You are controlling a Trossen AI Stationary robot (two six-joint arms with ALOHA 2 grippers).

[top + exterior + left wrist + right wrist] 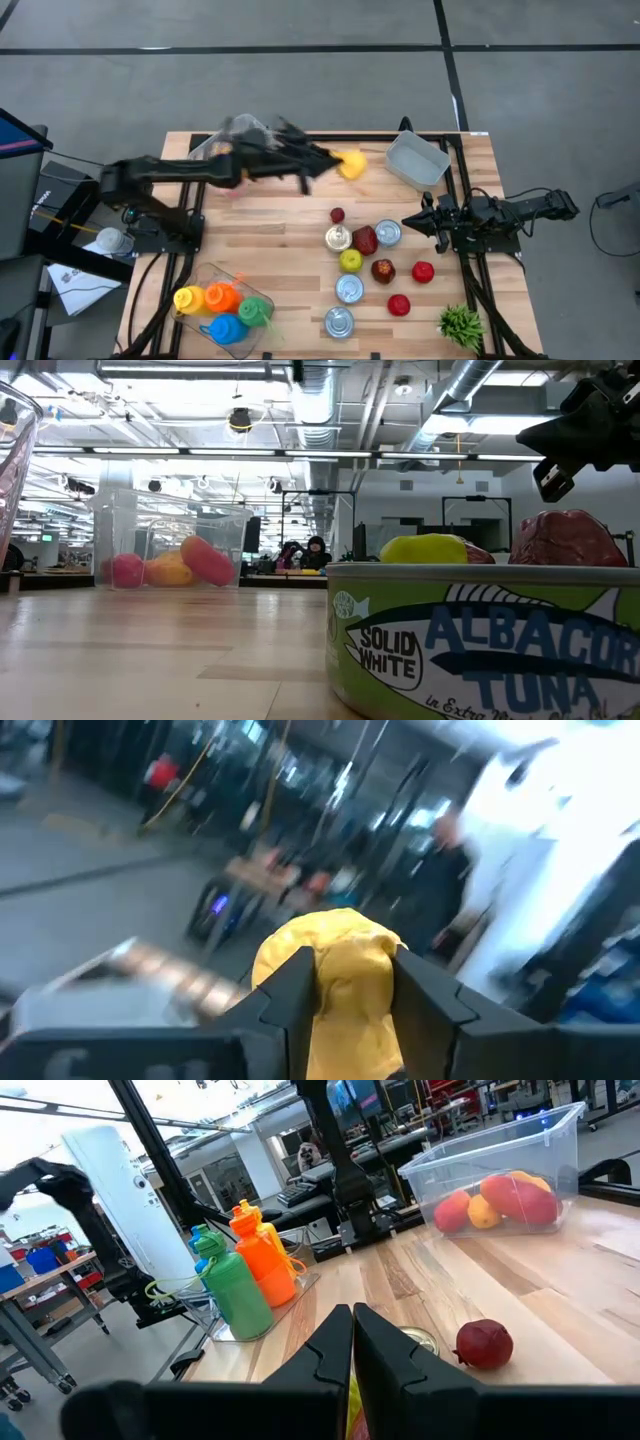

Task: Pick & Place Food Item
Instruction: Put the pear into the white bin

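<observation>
I can see the yellow food item (352, 164) sticking out level past the clear bin (172, 545) that holds the fruit, so I should swing my left gripper back, point it down and lower the food item inside the bin.
A lumpy yellow food item (351, 164) hangs in my left gripper (338, 163) over the far middle of the table, between a clear bin (222, 142) on the far left and a grey-clear bin (418, 160) on the far right. In the left wrist view the yellow item (340, 970) fills the gap in that gripper (345, 982). My right gripper (412, 220) waits shut at the table's right, next to the cans; the right wrist view shows that gripper (352, 1330) with its fingers together. My left gripper pinches the yellow item by its two flanks (318, 982), one finger (290, 990) on each side. The fingers come about level, from the table's left. The item is lifted clear of the table, and its rounded end (330, 932) juts past the fingertips.
Several cans (349, 289), red fruits (423, 271) and a yellow-green one (350, 261) stand mid-right. The far-left bin (500, 1190) holds red and yellow fruit. Coloured bottles (222, 308) sit in a tray near left, a green plant (461, 324) near right. A tuna can (480, 640) fills the low view.
</observation>
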